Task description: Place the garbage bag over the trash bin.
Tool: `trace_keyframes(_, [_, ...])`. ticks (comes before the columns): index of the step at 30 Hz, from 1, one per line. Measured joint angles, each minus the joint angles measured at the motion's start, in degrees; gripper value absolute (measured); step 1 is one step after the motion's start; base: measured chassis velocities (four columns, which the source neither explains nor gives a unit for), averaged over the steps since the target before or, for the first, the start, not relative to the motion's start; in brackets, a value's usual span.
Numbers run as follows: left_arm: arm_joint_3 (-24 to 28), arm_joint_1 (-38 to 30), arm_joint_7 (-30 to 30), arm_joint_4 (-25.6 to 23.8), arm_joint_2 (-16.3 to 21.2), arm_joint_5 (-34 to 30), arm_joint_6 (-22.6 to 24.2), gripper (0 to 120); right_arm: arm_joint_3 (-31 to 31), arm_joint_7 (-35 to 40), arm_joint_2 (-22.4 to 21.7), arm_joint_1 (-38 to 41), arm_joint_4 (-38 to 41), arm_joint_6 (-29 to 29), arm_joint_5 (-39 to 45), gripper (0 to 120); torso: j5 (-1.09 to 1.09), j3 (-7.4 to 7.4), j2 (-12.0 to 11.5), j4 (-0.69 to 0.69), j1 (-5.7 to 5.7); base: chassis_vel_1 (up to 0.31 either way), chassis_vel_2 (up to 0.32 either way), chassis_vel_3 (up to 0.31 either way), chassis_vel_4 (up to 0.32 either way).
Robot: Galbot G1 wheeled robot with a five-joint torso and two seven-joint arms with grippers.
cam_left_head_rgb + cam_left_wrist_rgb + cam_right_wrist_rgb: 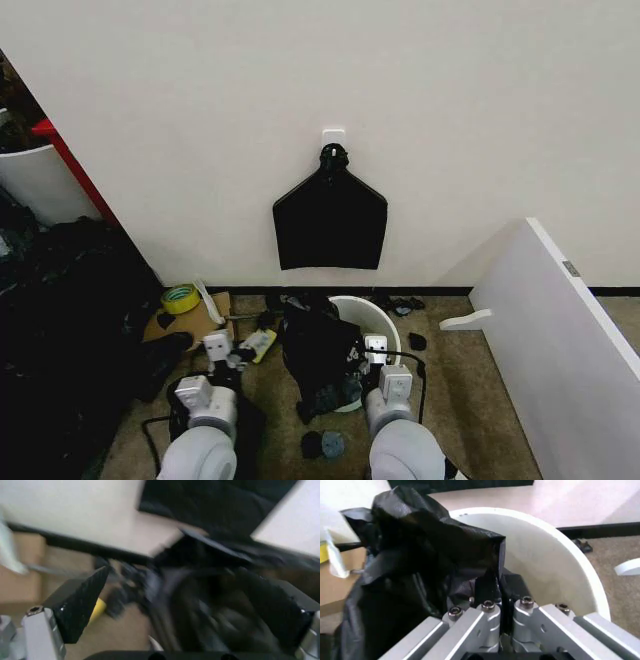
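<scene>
The garbage bag's loose edge hangs wide open over a dark hollow, so I expect the garbage bag to open out over the trash bin's whole rim when I pull it.
The trash bin (378,318) is a round white bucket on the floor at the foot of the wall; its inside wall (547,564) fills much of the right wrist view. The garbage bag (320,355), crinkled glossy black, is heaped over the bin's left rim and hangs down its side. My right gripper (378,350) is at the near rim. In the right wrist view the right gripper (498,590) is shut on a fold of the garbage bag (420,562). My left gripper (222,348) hovers left of the bag, apart from it. Its fingers (80,603) stand open, facing the garbage bag (215,607).
A flat fan-shaped black sheet (330,222) hangs from a wall hook above the bin. A white board (560,330) leans at the right. At the left are dark bags (60,320), a yellow tape roll (180,298) and cardboard (195,322). Black scraps (325,443) lie on the carpet.
</scene>
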Motion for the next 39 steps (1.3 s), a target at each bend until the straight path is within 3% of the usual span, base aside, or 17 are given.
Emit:
trace_keyframes(5, [3.3, -1.0, -1.1, -1.0, 1.0, -0.8, 4.1, 100, -0.3, -0.1, -0.1, 1.0, -1.1, 0.1, -0.3, 0, 0.01, 0.0, 0.0, 0.02, 0.0, 0.0, 0.0, 0.0, 0.0])
trace_keyframes(10, [6.5, -3.8, -7.9, -1.8, 1.3, -1.5, 12.0, 100, -0.9, -1.6, -0.8, 2.0, -2.6, 0.6, -5.5, 0, 0.0, 0.0, 0.0, 0.02, 0.0, 0.0, 0.0, 0.0, 0.0])
trace_keyframes(14, [7.4, -6.3, -11.6, -0.8, 0.7, -2.3, 15.0, 100, -1.2, -2.3, -1.1, 1.9, -2.7, 0.8, -7.4, 0, 0.01, 0.0, 0.0, 0.02, 0.0, 0.0, 0.0, 0.0, 0.0])
trace_keyframes(27, [8.9, -12.8, -15.7, 3.8, -2.8, -6.7, 19.6, 100, -1.9, -2.9, -1.1, 0.8, -2.2, 0.8, -8.8, 0, 0.0, 0.0, 0.0, 0.02, 0.0, 0.0, 0.0, 0.0, 0.0])
trace_keyframes(33, [10.2, -15.5, -17.6, 6.4, -3.9, -6.7, 21.7, 86, -2.1, -3.0, -1.0, 0.7, -2.1, 0.8, -9.0, 0, 0.01, 0.0, 0.0, 0.01, 0.0, 0.0, 0.0, 0.0, 0.0])
trace_keyframes(39, [11.7, -17.3, -18.9, 8.9, -4.4, -6.1, 23.9, 61, -2.1, -3.1, -0.9, 0.4, -2.1, 0.8, -9.2, 0, 0.01, 0.0, 0.0, 0.02, 0.0, 0.0, 0.0, 0.0, 0.0])
